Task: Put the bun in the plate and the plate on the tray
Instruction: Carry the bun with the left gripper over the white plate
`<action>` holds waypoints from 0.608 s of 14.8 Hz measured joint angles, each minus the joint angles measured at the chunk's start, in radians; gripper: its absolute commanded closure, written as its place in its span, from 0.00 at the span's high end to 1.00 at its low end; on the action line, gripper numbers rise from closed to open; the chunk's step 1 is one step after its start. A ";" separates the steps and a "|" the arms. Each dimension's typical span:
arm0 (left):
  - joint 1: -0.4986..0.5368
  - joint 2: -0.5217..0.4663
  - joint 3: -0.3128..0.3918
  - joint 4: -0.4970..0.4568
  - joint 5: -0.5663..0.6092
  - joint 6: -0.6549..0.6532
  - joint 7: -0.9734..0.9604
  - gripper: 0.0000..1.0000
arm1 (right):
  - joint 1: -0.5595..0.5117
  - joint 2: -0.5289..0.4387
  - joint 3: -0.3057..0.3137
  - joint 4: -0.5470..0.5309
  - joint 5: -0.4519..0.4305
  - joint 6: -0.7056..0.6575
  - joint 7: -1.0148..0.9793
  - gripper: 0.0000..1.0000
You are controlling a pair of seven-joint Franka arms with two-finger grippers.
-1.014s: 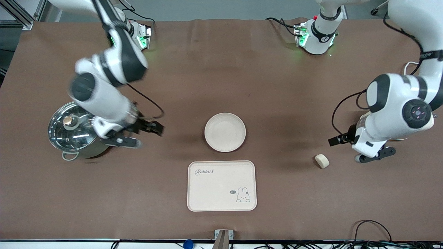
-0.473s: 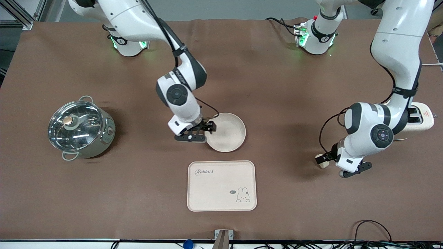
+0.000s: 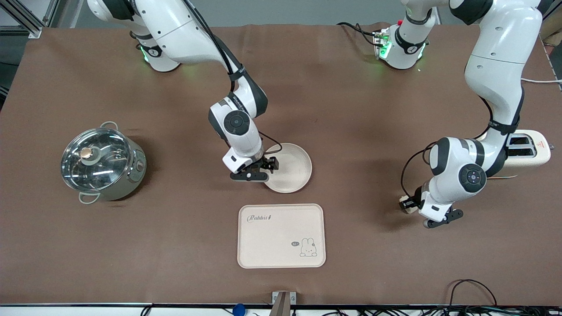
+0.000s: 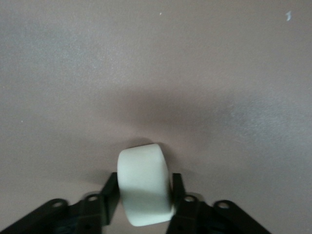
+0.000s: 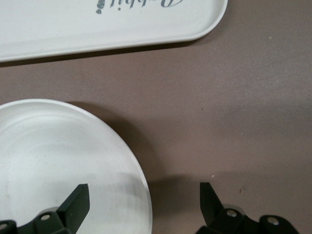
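My gripper is going to carry the plate, which has a raised rim (image 5: 130, 154) around a broad flat middle, so I expect the bun to come along and stay on the plate, though it will slide towards the rim.
The bun (image 3: 403, 204) lies on the table toward the left arm's end. My left gripper (image 3: 410, 204) is down at the bun. In the left wrist view its fingers (image 4: 111, 191) press both sides of the bun (image 4: 141, 165), shut on it. The round plate (image 3: 290, 169) sits mid-table, farther from the front camera than the tray (image 3: 281, 237). My right gripper (image 3: 267, 169) is open at the plate's rim. In the right wrist view one finger (image 5: 78, 200) is over the plate (image 5: 58, 161) and the other over bare table. The tray (image 5: 97, 24) also shows there.
A steel pot with a glass lid (image 3: 102, 163) stands toward the right arm's end. A cream toaster (image 3: 529, 150) stands at the left arm's end, beside the left arm. Cables run along the table's front edge.
My right arm swung from the pot to the plate's rim. My left gripper came down to the bun and closed on it.
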 measured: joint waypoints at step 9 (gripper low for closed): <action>-0.187 -0.089 -0.099 0.035 0.005 -0.153 -0.402 0.36 | 0.008 0.023 0.002 -0.003 -0.011 -0.004 0.000 0.58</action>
